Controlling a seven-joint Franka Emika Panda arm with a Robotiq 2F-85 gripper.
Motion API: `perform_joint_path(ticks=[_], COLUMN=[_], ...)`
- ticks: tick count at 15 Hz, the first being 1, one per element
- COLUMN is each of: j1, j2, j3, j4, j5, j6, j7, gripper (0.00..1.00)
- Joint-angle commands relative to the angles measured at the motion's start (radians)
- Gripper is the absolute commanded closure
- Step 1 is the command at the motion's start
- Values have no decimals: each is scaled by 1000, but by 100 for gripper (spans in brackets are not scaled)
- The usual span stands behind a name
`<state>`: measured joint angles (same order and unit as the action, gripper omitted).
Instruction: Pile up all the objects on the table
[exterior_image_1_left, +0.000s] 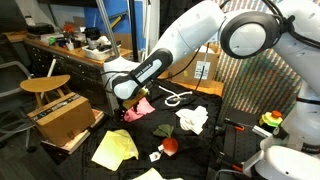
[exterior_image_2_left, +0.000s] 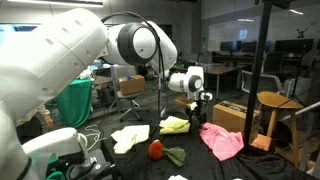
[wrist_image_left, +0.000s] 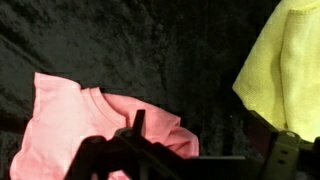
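The pink cloth's corner (wrist_image_left: 186, 141) extends between the robot's open fingers, away from the yellow cloth, so the gripper goes on moving down until it closes on the pink fold (wrist_image_left: 163, 124).
My gripper (exterior_image_1_left: 125, 100) hangs open and empty above the black-covered table (exterior_image_1_left: 135, 128). It also shows in an exterior view (exterior_image_2_left: 203, 103). In the wrist view its fingers (wrist_image_left: 205, 140) frame the edge of a pink cloth (wrist_image_left: 80, 120) and some bare black cloth, with a yellow cloth (wrist_image_left: 285, 65) on the right. The pink cloth (exterior_image_1_left: 141, 107) (exterior_image_2_left: 222, 140) lies just beside the gripper. The yellow cloth (exterior_image_1_left: 115, 148) (exterior_image_2_left: 175, 124) lies flat nearby. A white cloth (exterior_image_1_left: 192, 119) (exterior_image_2_left: 130, 137), a red ball-like object (exterior_image_1_left: 170, 145) (exterior_image_2_left: 156, 149) and a dark green object (exterior_image_1_left: 163, 130) (exterior_image_2_left: 175, 155) lie apart from these.
A white cable (exterior_image_1_left: 175, 97) lies at the table's far side. A small white object (exterior_image_1_left: 156, 156) lies near the front edge. A cardboard box (exterior_image_1_left: 65, 115) and a wooden stool (exterior_image_1_left: 45, 85) stand beside the table. Desks and clutter fill the background.
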<state>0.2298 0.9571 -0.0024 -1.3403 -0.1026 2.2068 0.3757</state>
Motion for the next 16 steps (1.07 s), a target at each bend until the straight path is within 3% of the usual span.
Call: perform_joint_path(ticks=[1, 16], j1=[12, 42], j2=[54, 122], j3=[-21, -119], j4=[60, 91], j5=[19, 16], j6=[22, 159], j7=[33, 259], gripper=[0, 0])
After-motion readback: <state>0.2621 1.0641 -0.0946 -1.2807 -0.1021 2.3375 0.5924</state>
